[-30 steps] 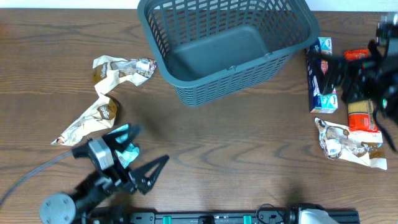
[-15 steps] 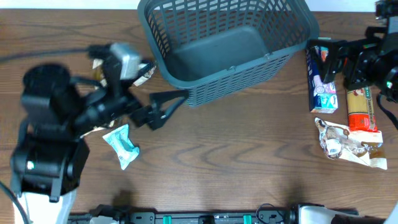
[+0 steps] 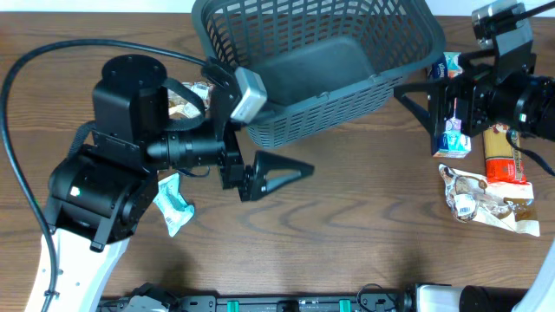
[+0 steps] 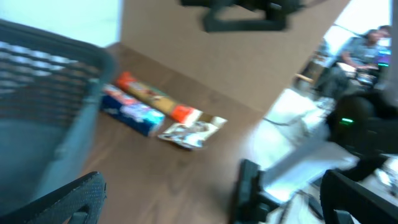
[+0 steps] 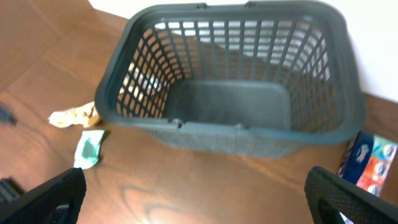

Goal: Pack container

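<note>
The basket's near side (image 3: 347,97) slants to the table's edge, so next my right gripper closes, pushes against the basket (image 3: 434,43) and, with my left gripper, turns the basket square before packing.
The container (image 3: 316,65) is a dark grey slotted basket at the back centre, with nothing visible inside (image 5: 230,81). My left gripper (image 3: 279,173) hangs open just in front of its near wall, pointing right, nothing between the fingers (image 4: 74,199). My right gripper (image 3: 425,91) is open beside the basket's right end, pointing left. A teal packet (image 3: 173,204) lies front left under the left arm. A blue box (image 3: 451,121), a red-and-yellow packet (image 3: 503,160) and a cream packet (image 3: 486,199) lie at the right.
A crumpled cream-and-brown packet (image 3: 186,95) lies left of the basket, mostly hidden by the left arm. The left arm's bulky body (image 3: 113,173) covers much of the left side. In the left wrist view the basket's corner (image 4: 43,112) looms at the left.
The left arm rose from the front-left edge and swung right, bringing its gripper in front of the basket. The right arm shifted left toward the basket. Both grippers stayed open.
</note>
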Motion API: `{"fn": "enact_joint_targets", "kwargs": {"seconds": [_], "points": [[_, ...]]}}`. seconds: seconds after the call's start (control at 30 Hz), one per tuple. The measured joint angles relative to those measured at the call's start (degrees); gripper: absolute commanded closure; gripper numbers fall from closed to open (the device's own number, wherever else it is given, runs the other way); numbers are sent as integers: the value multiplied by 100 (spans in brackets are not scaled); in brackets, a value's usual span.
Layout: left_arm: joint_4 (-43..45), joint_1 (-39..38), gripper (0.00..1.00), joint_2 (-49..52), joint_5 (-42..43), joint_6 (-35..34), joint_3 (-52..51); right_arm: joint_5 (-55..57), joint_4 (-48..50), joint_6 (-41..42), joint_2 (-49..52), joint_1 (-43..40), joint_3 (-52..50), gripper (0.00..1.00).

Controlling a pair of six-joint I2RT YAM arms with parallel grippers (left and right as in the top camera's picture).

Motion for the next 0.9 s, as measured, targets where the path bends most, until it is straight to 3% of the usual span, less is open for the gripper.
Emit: {"fn": "enact_joint_targets", "kwargs": {"seconds": [0.37,0.7,0.77,0.8,0.83,0.9], "points": [[-457,-181,1,0,413,-225,0,785,678,772,-2,0,0,1],[-315,-190,4,0,417,-275,0,1292,1858,577,0,0,0,1],[-199,-229,16,0,415,-389,0,1298,2124,527,13,0,0,1],[-125,-282,28,0,411,-485,0,1285,2273,509,28,0,2,1],[-39,-367,49,0,382,-579,2,1257,2424,492,61,0,7,1],[59,-564,81,2,219,-837,7,1121,2662,457,162,0,11,14]]}}
